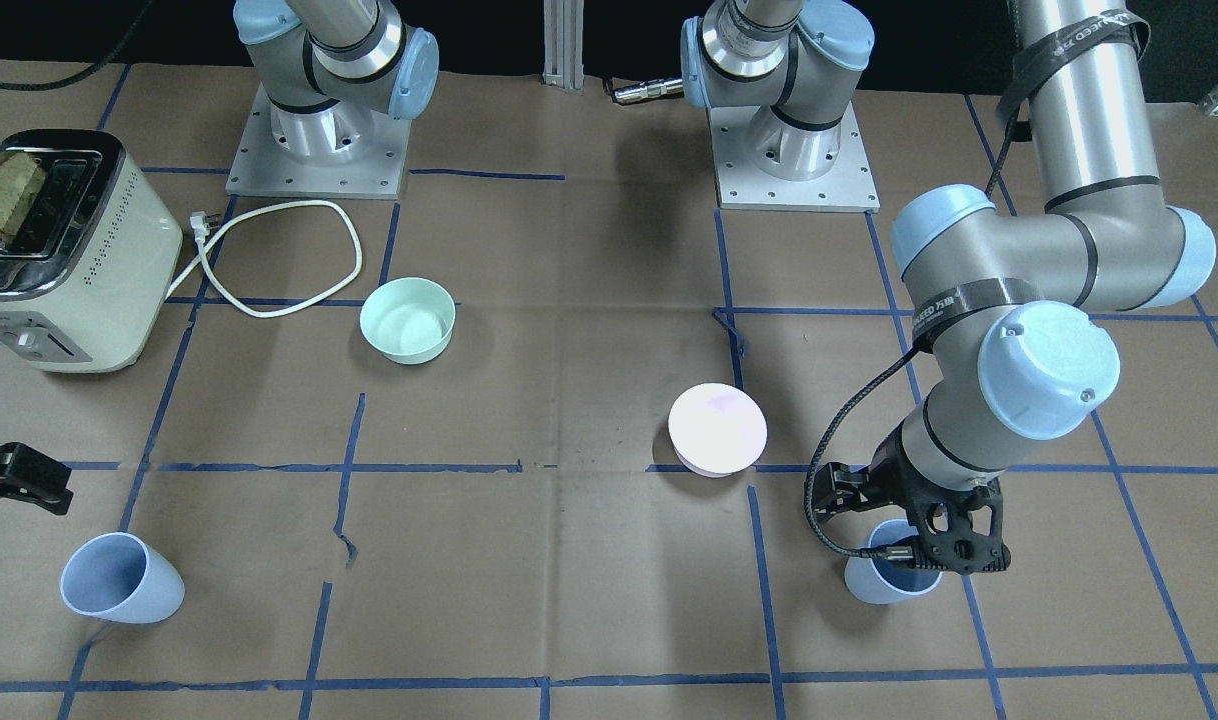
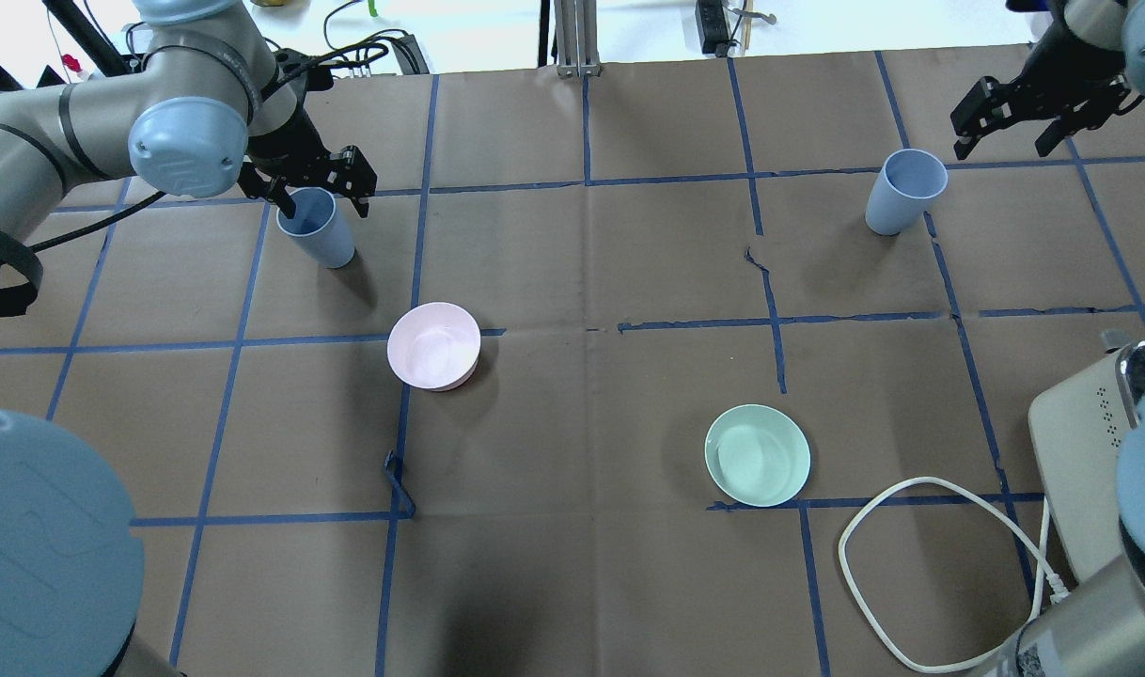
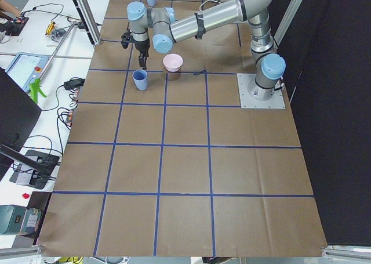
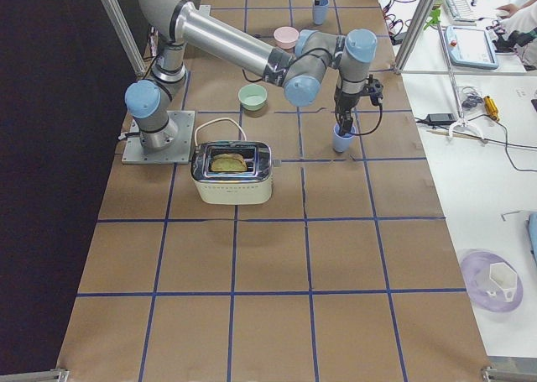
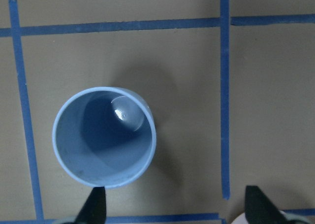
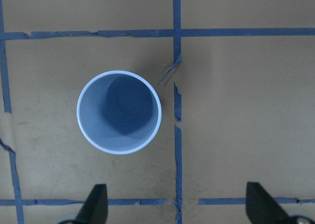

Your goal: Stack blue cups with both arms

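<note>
I see that the second blue cup (image 1: 123, 578) narrows toward its base (image 1: 163, 604). The cup will sink into the other one when I lower it, and its rim will stick out slightly.
Two pale blue cups stand upright on the brown table. One cup (image 2: 316, 228) is at the far left, and my left gripper (image 2: 321, 193) hovers open just above it. In the left wrist view that cup (image 5: 104, 138) sits off to the left, with its rim by the left fingertip (image 5: 96, 207). The other cup (image 2: 901, 193) stands at the far right. My right gripper (image 2: 1002, 146) is open, above and just beyond it. In the right wrist view this cup (image 6: 119, 112) lies ahead of the open fingers (image 6: 96, 204), apart from them.
A pale pink bowl (image 2: 434, 345) sits near the left cup. A mint-green bowl (image 2: 757, 455) sits at centre right. A cream toaster (image 2: 1090, 451) with its white cord (image 2: 911, 564) stands at the near right. Blue tape lines grid the table.
</note>
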